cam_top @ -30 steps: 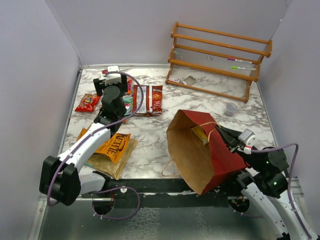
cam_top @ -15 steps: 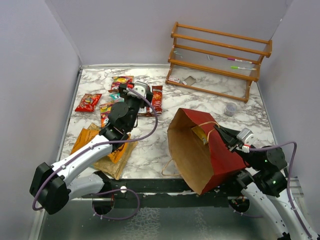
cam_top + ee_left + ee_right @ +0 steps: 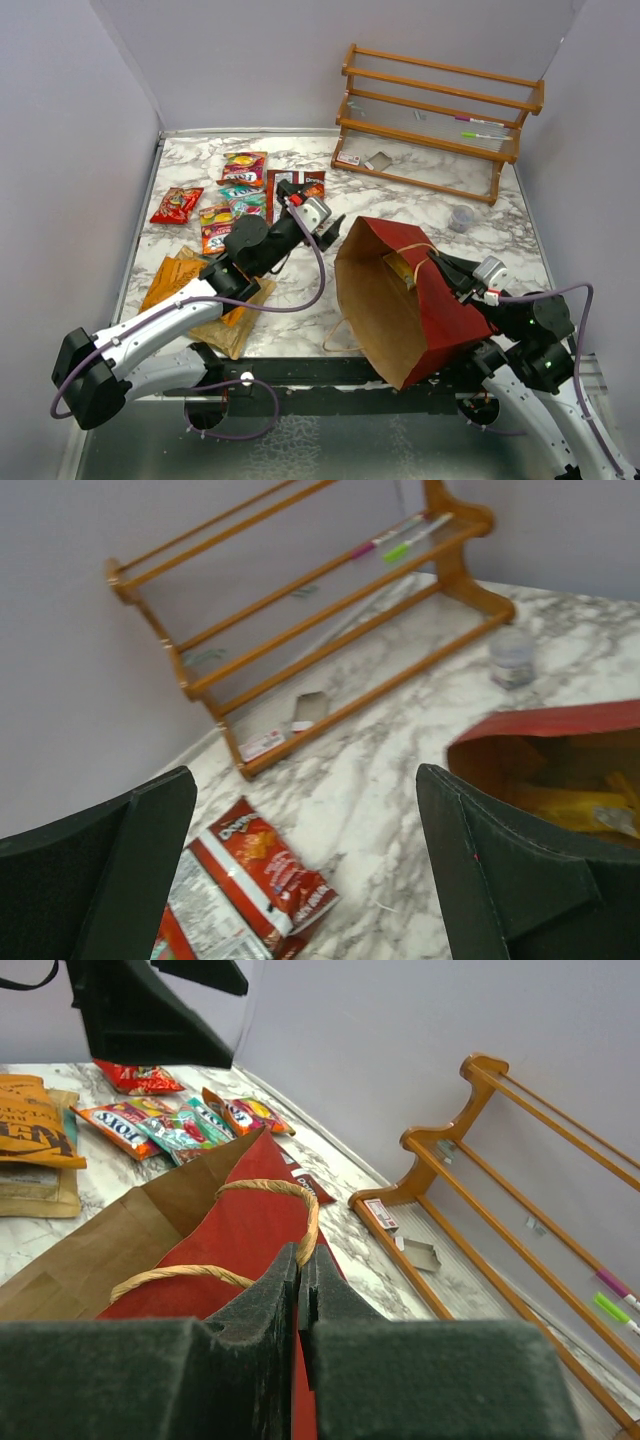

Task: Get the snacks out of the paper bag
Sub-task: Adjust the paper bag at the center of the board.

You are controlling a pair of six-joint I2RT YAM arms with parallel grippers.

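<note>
Next, I swing the bag's twisted handle (image 3: pixel 416 248) slightly away from the rack with my right gripper to open up the bag's opening, because the bag's red side leans over the yellow packet (image 3: pixel 400 268).
The paper bag (image 3: pixel 440 315), red outside and brown inside, lies tilted with its mouth facing left. A yellow packet (image 3: pixel 399 268) shows inside it and also in the left wrist view (image 3: pixel 580 805). My right gripper (image 3: pixel 452 270) is shut on the bag's twisted handle (image 3: pixel 312 1215). My left gripper (image 3: pixel 300 203) is open and empty, just left of the bag's mouth, above a red Doritos packet (image 3: pixel 265 865). Several snacks (image 3: pixel 235 190) lie at the far left. An orange chip bag (image 3: pixel 172 276) lies partly under my left arm.
An orange wooden rack (image 3: pixel 440 110) stands at the back right, with small white cards (image 3: pixel 348 158) at its foot. A small clear cup (image 3: pixel 461 217) stands right of the bag. Grey walls close in the left, back and right sides.
My left arm has swung right, from over the far-left snacks towards the bag's mouth, jaws open. My right gripper and the bag have stayed put.
</note>
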